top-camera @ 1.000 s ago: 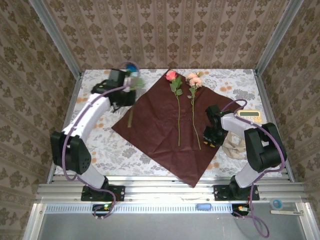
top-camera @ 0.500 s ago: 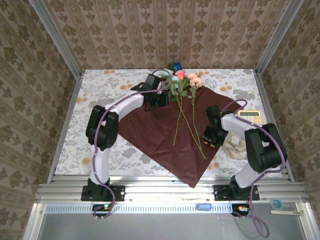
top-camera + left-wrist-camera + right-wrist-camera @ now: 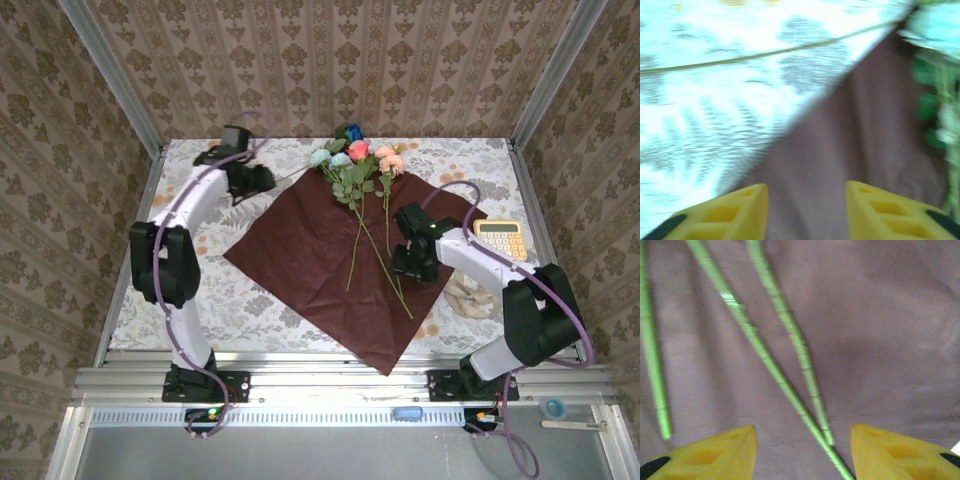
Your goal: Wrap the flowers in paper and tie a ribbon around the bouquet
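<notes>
I can see a thin stem (image 3: 790, 49) sticking out across the tablecloth, at an angle to the green stems, so my left gripper should move back from the paper and grab the stem's outer end (image 3: 647, 71).
The dark red paper (image 3: 300, 250) lies flat like a diamond on the tablecloth. The flowers (image 3: 352, 165) rest on it, heads bunched at its far corner, green stems (image 3: 362, 240) fanning toward me. My left gripper (image 3: 260, 182) hovers at the paper's upper left edge, open and holding nothing; in its wrist view the gripper (image 3: 806, 192) is over the paper (image 3: 850, 140), blurred flowers (image 3: 935, 95) at the right. My right gripper (image 3: 402, 266) is low over the stems, open. Two stems (image 3: 767, 360) run through its gap (image 3: 802, 432) untouched. The beige ribbon (image 3: 468, 296) lies crumpled on the cloth to the right.
A yellow calculator (image 3: 501, 238) sits at the right edge of the table, just beyond the ribbon. Patterned walls and metal posts close in the back and both sides. Bare tablecloth (image 3: 190, 290) stretches left of the paper.
The left gripper carried the teal and blue flowers to the other heads, let them go and swung back left, now open. The right gripper opened wider and shifted slightly left over the stems.
</notes>
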Robot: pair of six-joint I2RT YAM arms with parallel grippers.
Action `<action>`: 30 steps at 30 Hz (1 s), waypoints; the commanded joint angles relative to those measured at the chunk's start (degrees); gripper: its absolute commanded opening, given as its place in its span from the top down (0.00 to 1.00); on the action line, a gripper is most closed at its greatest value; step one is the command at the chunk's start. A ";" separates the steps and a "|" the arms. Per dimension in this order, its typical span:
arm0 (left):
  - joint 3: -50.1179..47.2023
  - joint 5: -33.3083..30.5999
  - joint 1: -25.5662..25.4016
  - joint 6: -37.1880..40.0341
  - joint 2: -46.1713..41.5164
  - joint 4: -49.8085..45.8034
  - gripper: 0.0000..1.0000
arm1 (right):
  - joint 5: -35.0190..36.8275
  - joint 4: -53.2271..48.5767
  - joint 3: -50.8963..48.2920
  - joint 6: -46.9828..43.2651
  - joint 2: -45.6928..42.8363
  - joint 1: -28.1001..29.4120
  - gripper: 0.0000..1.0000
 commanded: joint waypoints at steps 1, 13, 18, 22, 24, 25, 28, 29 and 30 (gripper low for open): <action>3.89 -5.70 2.39 5.82 3.68 -8.00 0.49 | 4.31 -3.33 4.26 -3.92 3.79 3.88 0.45; 19.60 -7.85 12.56 -25.75 19.16 -20.66 0.39 | 3.39 -5.97 9.47 -0.58 6.16 8.94 0.44; 14.47 -1.48 14.36 -42.42 18.10 -12.15 0.39 | 3.21 -6.41 9.46 -0.10 6.05 9.24 0.44; 10.30 0.09 14.16 -55.10 14.90 -5.67 0.38 | 3.50 -6.81 9.47 -0.09 6.03 9.20 0.44; 8.82 0.63 13.69 -60.02 13.75 -3.43 0.37 | 3.56 -6.87 9.39 -0.02 6.09 9.25 0.44; 8.20 1.34 13.44 -62.77 13.50 -2.36 0.36 | 3.58 -6.92 9.29 -0.01 6.17 9.25 0.44; 8.04 5.41 12.87 -68.70 15.05 -0.38 0.36 | 3.63 -6.68 9.11 0.21 6.25 9.25 0.44; 8.55 6.05 12.80 -69.95 15.78 -0.32 0.36 | 3.61 -6.63 9.11 0.28 6.31 9.25 0.44; 8.90 6.03 12.85 -70.49 16.31 -0.38 0.36 | 3.50 -6.61 9.20 0.25 6.38 9.25 0.44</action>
